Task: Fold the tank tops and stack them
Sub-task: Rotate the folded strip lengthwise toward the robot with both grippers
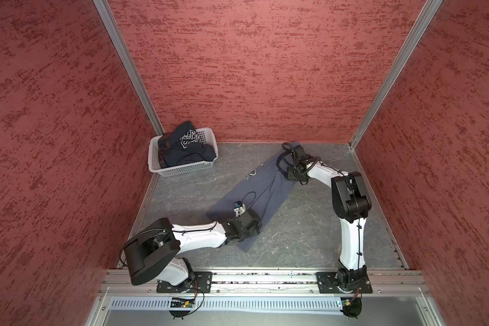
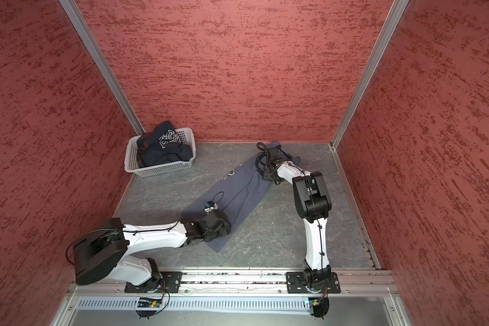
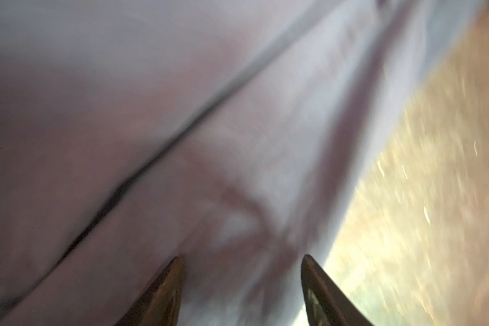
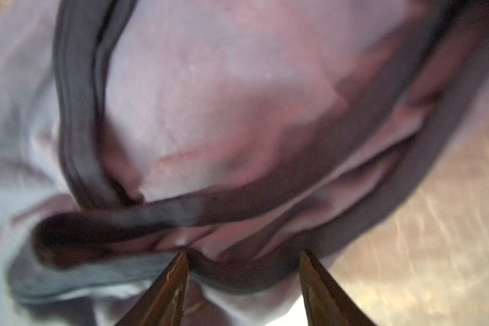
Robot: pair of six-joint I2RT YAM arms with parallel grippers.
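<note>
The slate grey-blue tank top (image 1: 263, 187) lies at a slant across the table, so my left gripper should pull its near end (image 1: 246, 245) straight and my right gripper should pull its far end straight before folding.
The slate grey-blue tank top (image 1: 266, 186) (image 2: 237, 189) lies stretched out diagonally on the table, from near left to far right. My left gripper (image 1: 250, 223) (image 2: 218, 223) points down over its near end. In the left wrist view the left gripper (image 3: 242, 258) is open, with flat grey cloth (image 3: 181, 113) under it. My right gripper (image 1: 298, 153) (image 2: 273, 155) is at the far end by the back wall. The right gripper (image 4: 244, 254) is open over bunched cloth and dark trim (image 4: 209, 98). The navy tank top (image 1: 185, 146) (image 2: 164, 144) lies crumpled in the basket.
A white perforated basket (image 1: 181, 169) (image 2: 158, 169) stands in the far left corner. Red textured walls close the grey table (image 1: 308, 225) on three sides. The arm bases sit on a metal rail (image 1: 266, 278) along the near edge.
</note>
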